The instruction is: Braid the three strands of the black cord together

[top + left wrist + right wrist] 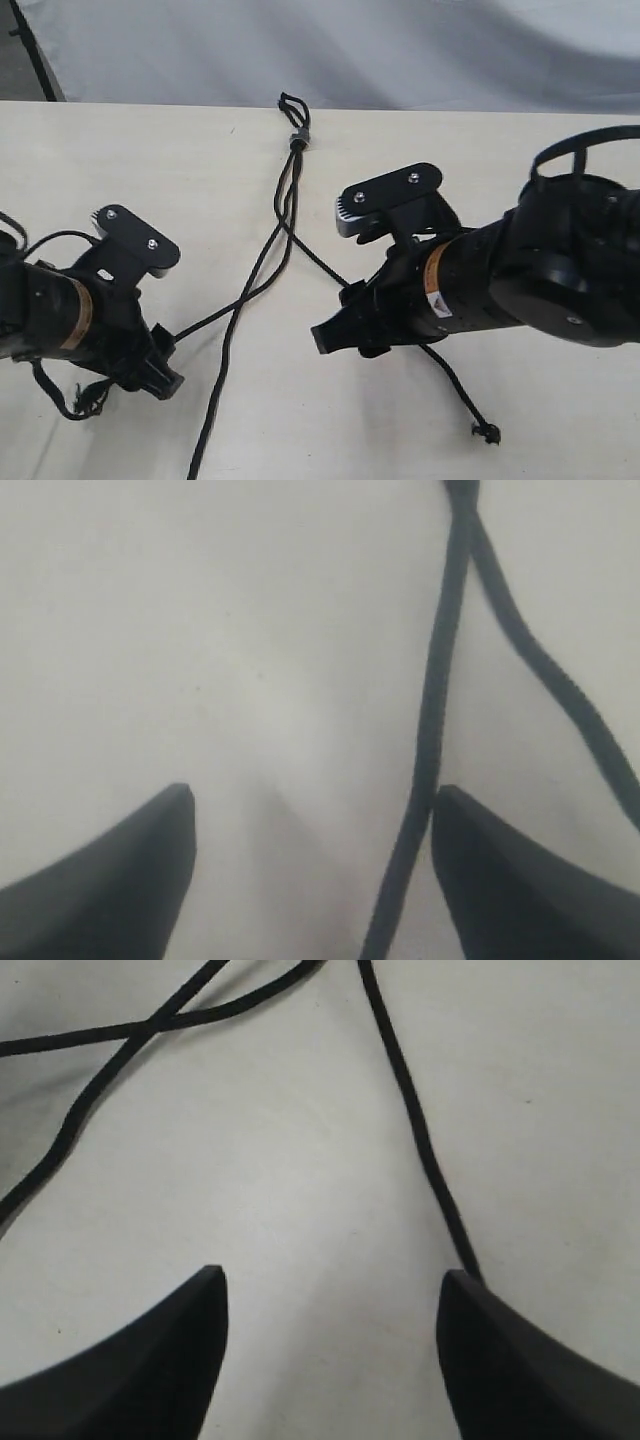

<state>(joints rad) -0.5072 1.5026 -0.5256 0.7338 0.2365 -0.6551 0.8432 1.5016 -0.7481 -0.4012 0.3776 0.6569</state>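
I expect the cord's near-edge strand (214, 394) to bend and drag its tip when I carry it across, because the black strands curve limply (284, 262) below the grey band.
The black cord lies on the table, its loop (293, 103) and grey band (297, 136) at the far edge. Below the band the three strands fan out. One strand (210, 318) runs to my left gripper (172, 360), which is open; in the left wrist view that strand (430, 730) lies between the fingers, close to one fingertip (480, 860). A second strand (218, 395) runs off the near edge. The third strand (315, 258) passes under my right gripper (338, 315), which is open, and ends in a knotted tip (487, 432). In the right wrist view it (415, 1130) reaches one finger (500, 1360).
The pale table (120, 160) meets a grey backdrop (400, 50) at the far edge. The two left strands cross near the middle (243, 297), also seen crossing in the right wrist view (150, 1025). Thick arm cables (70, 395) hang by the left arm.
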